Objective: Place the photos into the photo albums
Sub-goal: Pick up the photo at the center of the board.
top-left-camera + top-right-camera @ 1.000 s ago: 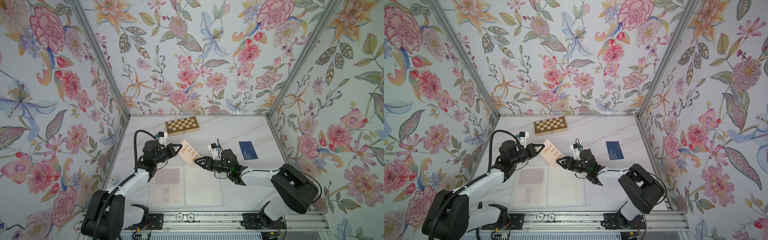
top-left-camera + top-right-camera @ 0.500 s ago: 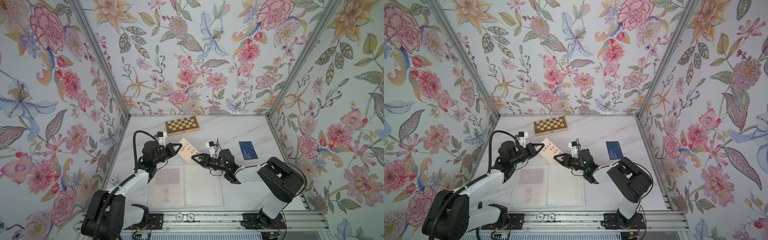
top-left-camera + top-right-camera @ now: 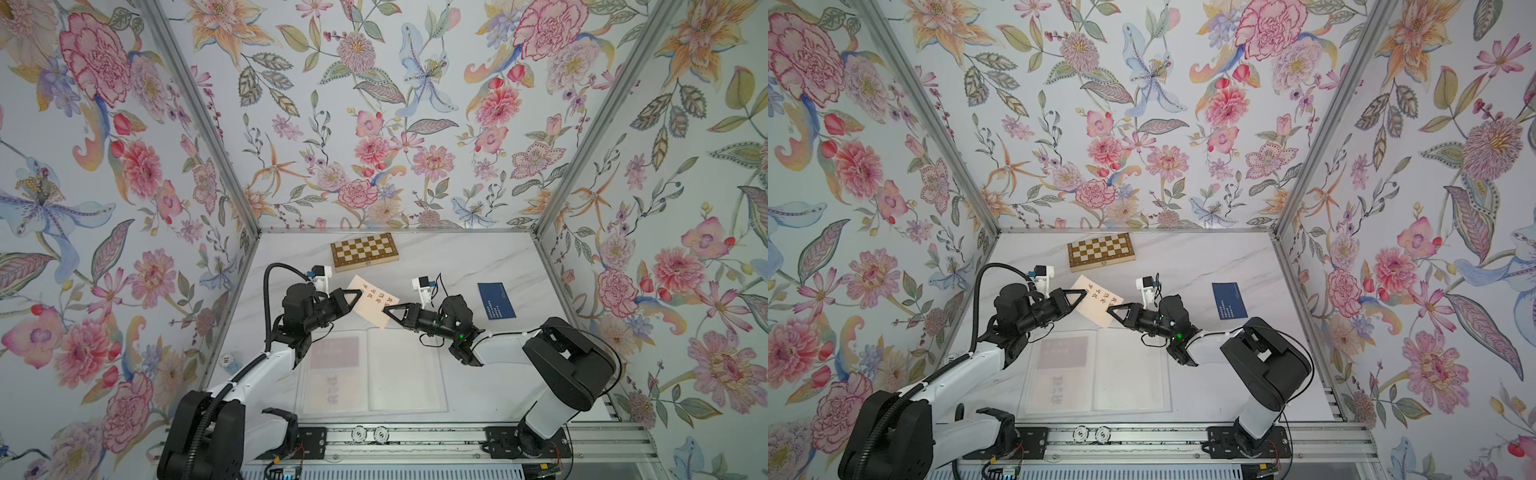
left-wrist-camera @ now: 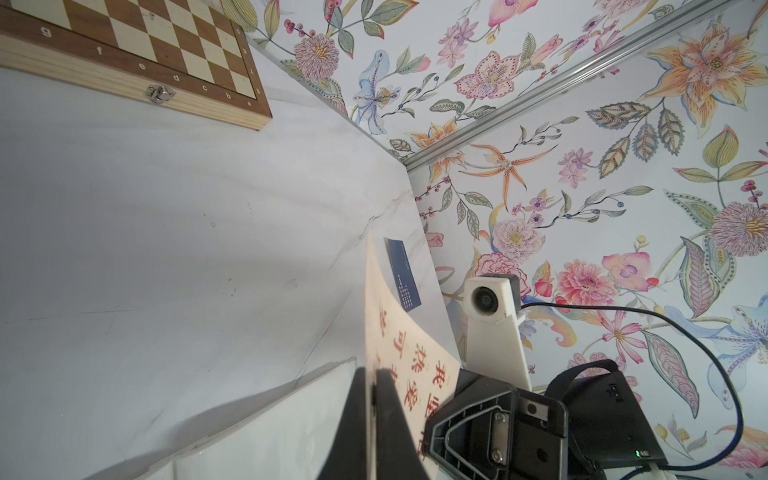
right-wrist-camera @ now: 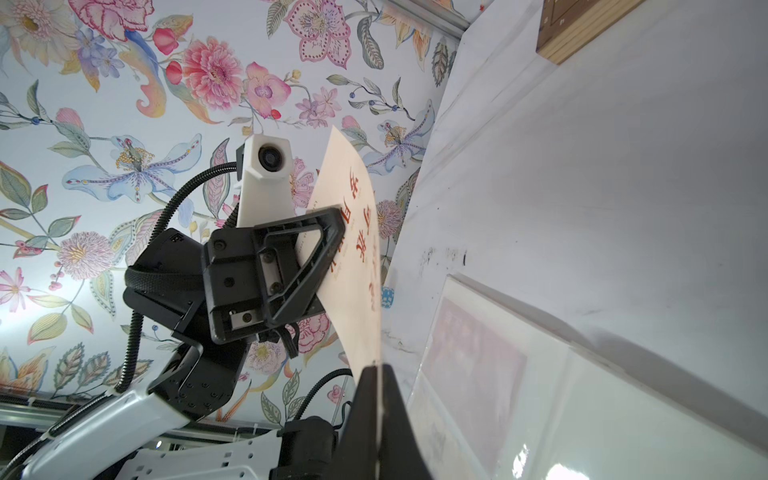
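Both my grippers pinch the cream photo at an angle (image 3: 373, 301), so next my left gripper opens and backs off, leaving my right gripper to turn it over the empty page (image 3: 404, 364).
A cream photo (image 3: 375, 306) with red Chinese characters hangs in the air above the far edge of the photo album (image 3: 405, 374). The album lies open and flat. Its left page sleeves hold a reddish photo (image 3: 333, 352) and a pale one below it. My left gripper (image 3: 357, 297) is shut on the cream photo's left edge. My right gripper (image 3: 387, 311) is shut on its right corner. In the wrist views each pair of jaws pinches the cream photo (image 4: 399, 332) (image 5: 357, 257) edge-on. A navy blue photo (image 3: 496, 300) lies flat on the table to the right.
A checkered wooden chessboard box (image 3: 363, 251) lies shut at the back of the white marble table (image 3: 457, 257). Floral walls close in the table at the left, back and right. The arm bases stand on a metal rail (image 3: 415, 436) at the front edge.
My right gripper has moved left to the cream photo and shut on its right corner. The left gripper has held the photo throughout, while its top corner has tilted left.
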